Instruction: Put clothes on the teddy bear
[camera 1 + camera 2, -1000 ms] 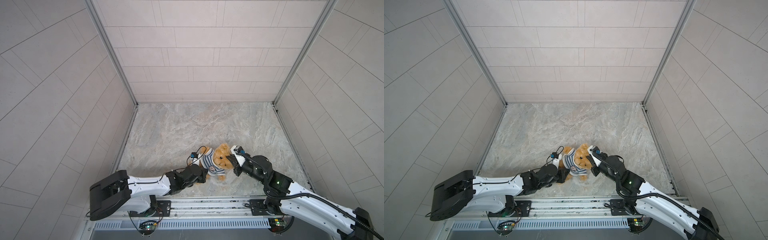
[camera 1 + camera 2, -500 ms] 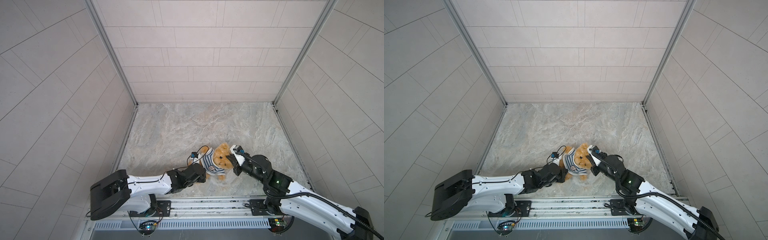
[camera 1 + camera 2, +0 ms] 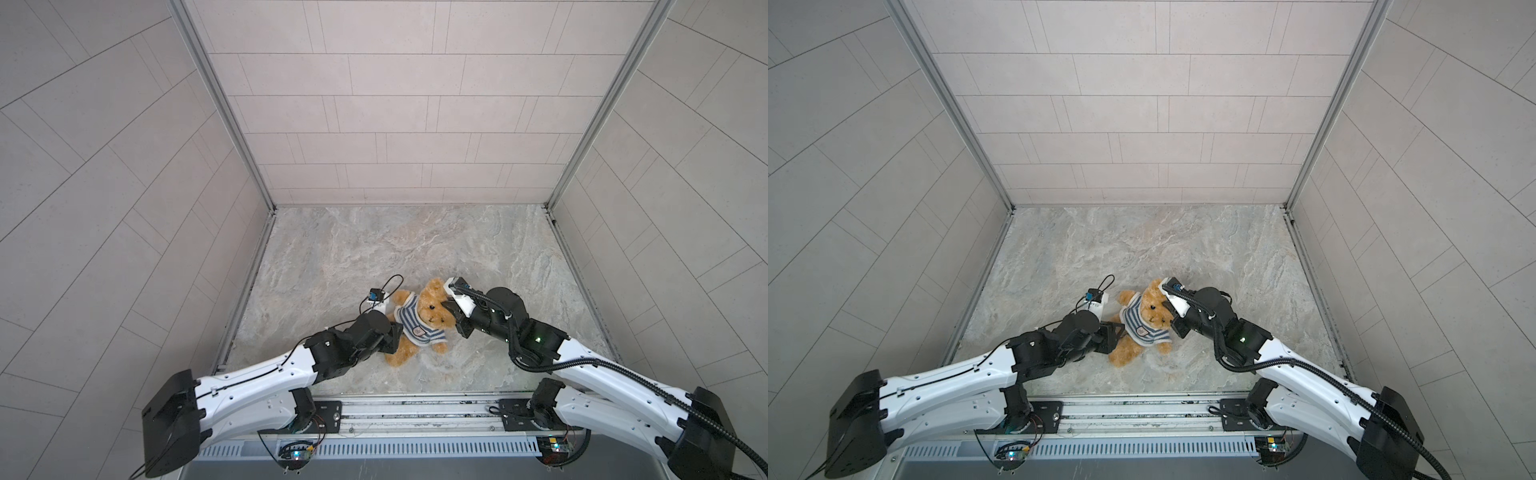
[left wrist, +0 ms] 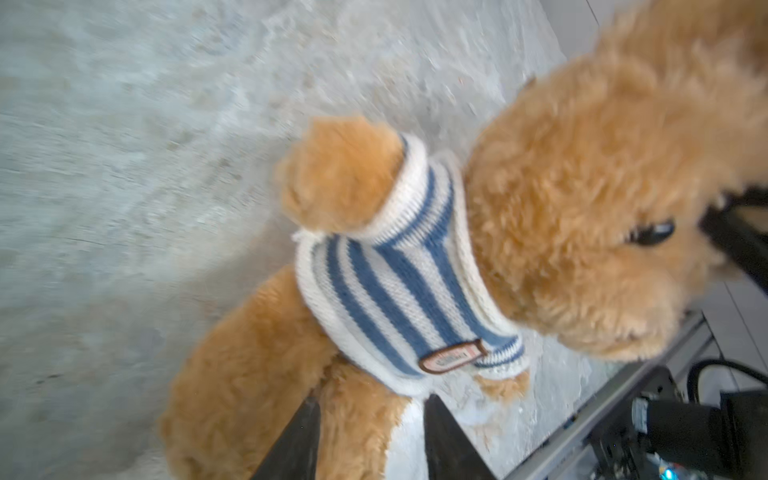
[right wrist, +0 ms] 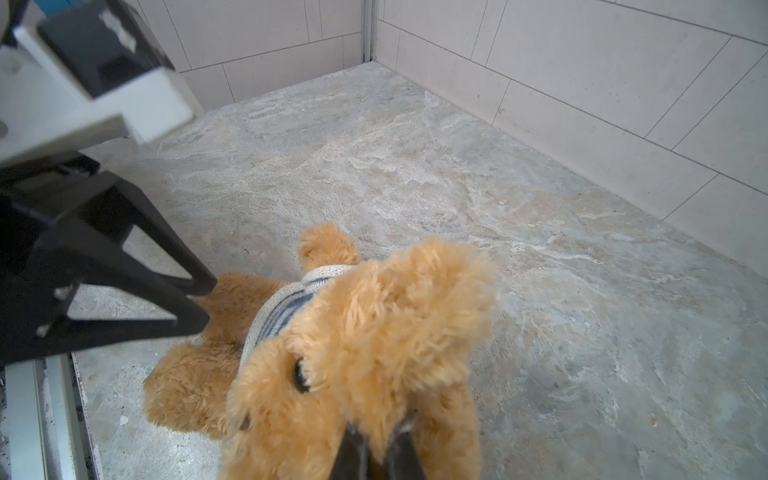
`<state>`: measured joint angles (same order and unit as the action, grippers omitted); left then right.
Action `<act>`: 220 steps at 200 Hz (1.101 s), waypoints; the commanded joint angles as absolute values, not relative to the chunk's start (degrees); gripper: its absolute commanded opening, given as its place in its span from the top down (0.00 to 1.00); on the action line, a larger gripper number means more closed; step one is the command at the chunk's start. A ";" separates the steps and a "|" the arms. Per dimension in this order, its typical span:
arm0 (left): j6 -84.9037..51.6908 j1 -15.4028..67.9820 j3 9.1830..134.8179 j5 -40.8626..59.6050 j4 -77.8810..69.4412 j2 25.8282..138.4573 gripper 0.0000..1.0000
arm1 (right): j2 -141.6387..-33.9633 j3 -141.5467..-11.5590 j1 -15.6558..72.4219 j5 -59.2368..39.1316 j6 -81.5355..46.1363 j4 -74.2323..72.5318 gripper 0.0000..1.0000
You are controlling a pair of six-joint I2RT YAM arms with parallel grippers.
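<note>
The teddy bear lies slanted (image 3: 416,324) with its head toward my right arm. I should use my right gripper to swing the teddy bear's head (image 3: 434,304) toward the far wall so that its body gets straight.
The teddy bear (image 3: 430,309) lies on the marble floor, golden-brown, wearing the navy-and-white striped shirt (image 3: 411,326) with a badge. Both top views show it (image 3: 1152,309) between my two arms. My right gripper (image 5: 376,440) is shut on the fur of the bear's head (image 5: 374,324), and it sits at the head's right side (image 3: 451,309). My left gripper (image 4: 370,419) is open at the bear's lower body, one finger (image 4: 299,440) against a leg. The shirt (image 4: 395,291) covers the chest, and an arm pokes out of its sleeve.
The marble floor (image 3: 415,249) is walled by tiled panels on three sides. A metal rail (image 3: 415,411) with both arm bases runs along the front edge, close in front of the bear. The left arm's wrist camera and cable (image 3: 376,296) stand beside the bear.
My left gripper's jaws have come apart beside the bear's lower body. The right gripper keeps its hold on the head, and the bear has moved left and slightly back, turning a little.
</note>
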<state>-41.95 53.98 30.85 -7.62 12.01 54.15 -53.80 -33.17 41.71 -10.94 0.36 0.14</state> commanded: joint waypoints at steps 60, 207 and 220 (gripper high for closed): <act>-29.84 36.37 30.32 -3.99 18.26 59.09 0.52 | -67.54 -42.66 35.48 -26.62 6.05 -0.03 0.94; -33.64 35.81 24.83 4.44 10.25 64.20 0.54 | -96.00 -61.92 32.35 -30.66 5.74 -1.81 0.72; -34.34 36.40 23.97 4.94 10.02 62.97 0.53 | -98.13 -63.64 32.30 -31.07 5.91 -1.71 0.71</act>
